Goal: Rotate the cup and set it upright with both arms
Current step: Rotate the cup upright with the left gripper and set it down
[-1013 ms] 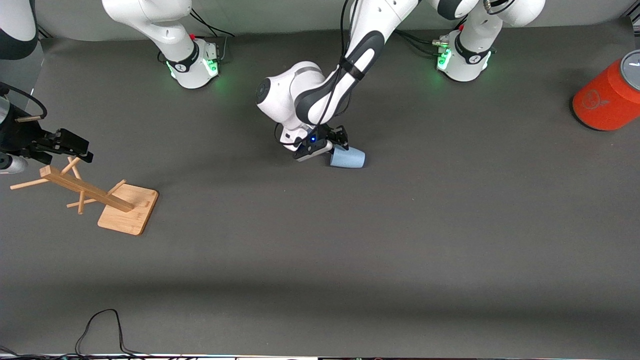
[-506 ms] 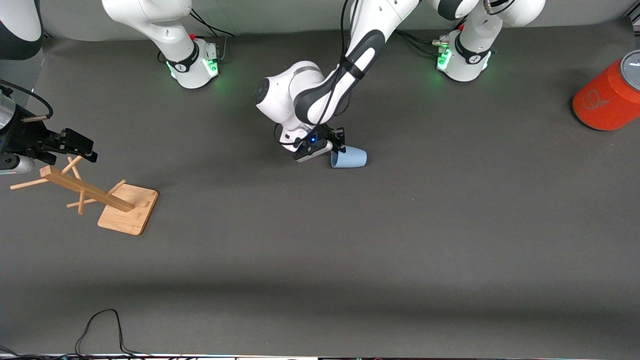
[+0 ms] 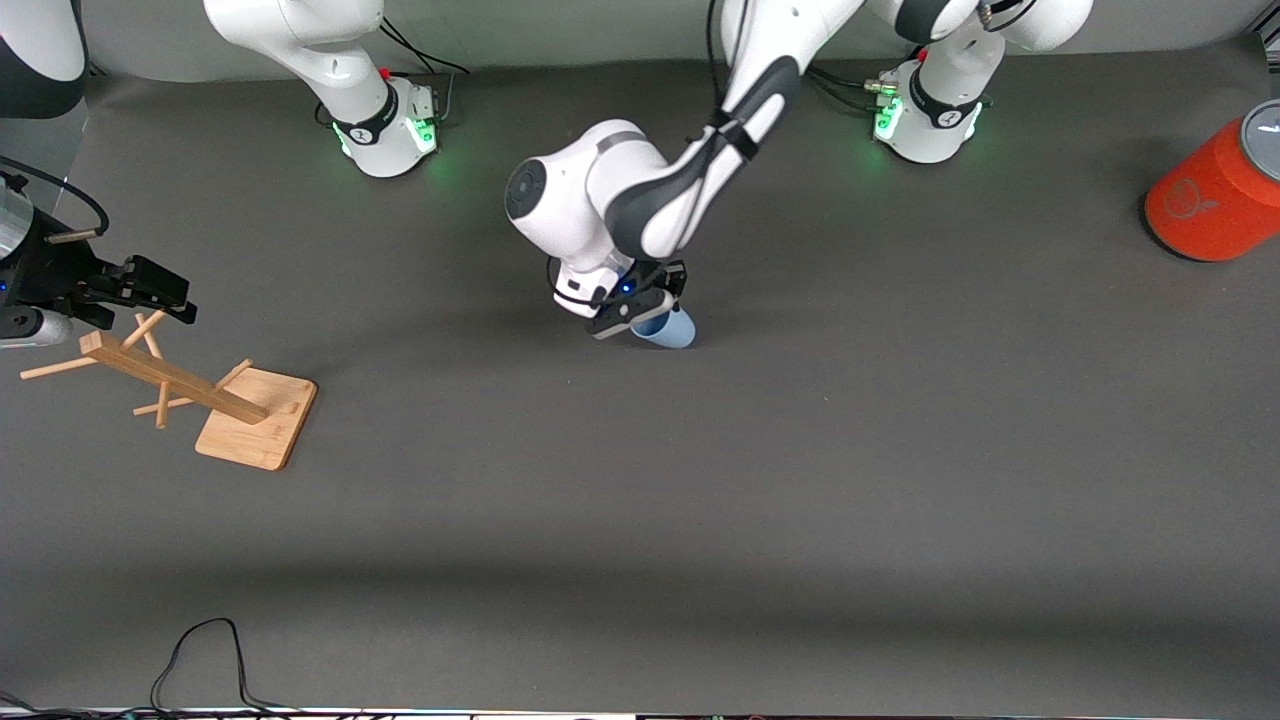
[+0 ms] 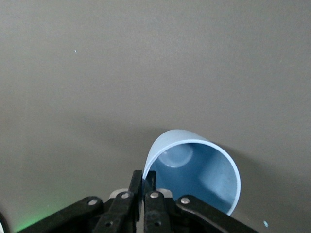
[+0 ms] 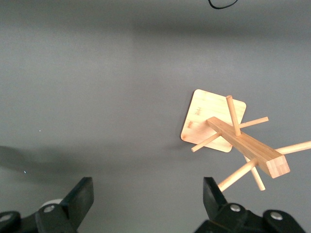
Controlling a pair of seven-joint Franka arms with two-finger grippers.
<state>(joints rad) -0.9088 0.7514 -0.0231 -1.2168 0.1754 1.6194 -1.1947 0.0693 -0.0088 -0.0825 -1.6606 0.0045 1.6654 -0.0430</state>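
The pale blue cup's base tilts up off the table, so the robot's left gripper needs to swing back and turn the cup base down before it opens.
The pale blue cup is tilted over the middle of the table, partly hidden under the left wrist. My left gripper is shut on the cup's rim. In the left wrist view the cup shows its open mouth and inside, and my left gripper pinches the thin rim wall, one finger inside and one outside. My right gripper is open and empty, waiting over the wooden rack at the right arm's end of the table. It also shows in the right wrist view with its jaws wide apart.
A wooden peg rack on a bamboo base stands upright at the right arm's end, also in the right wrist view. A large orange cylinder with a grey top lies at the left arm's end. A black cable loops near the front edge.
My left gripper has turned and risen with the cup, tipping it up from lying on its side. The right arm has hardly moved.
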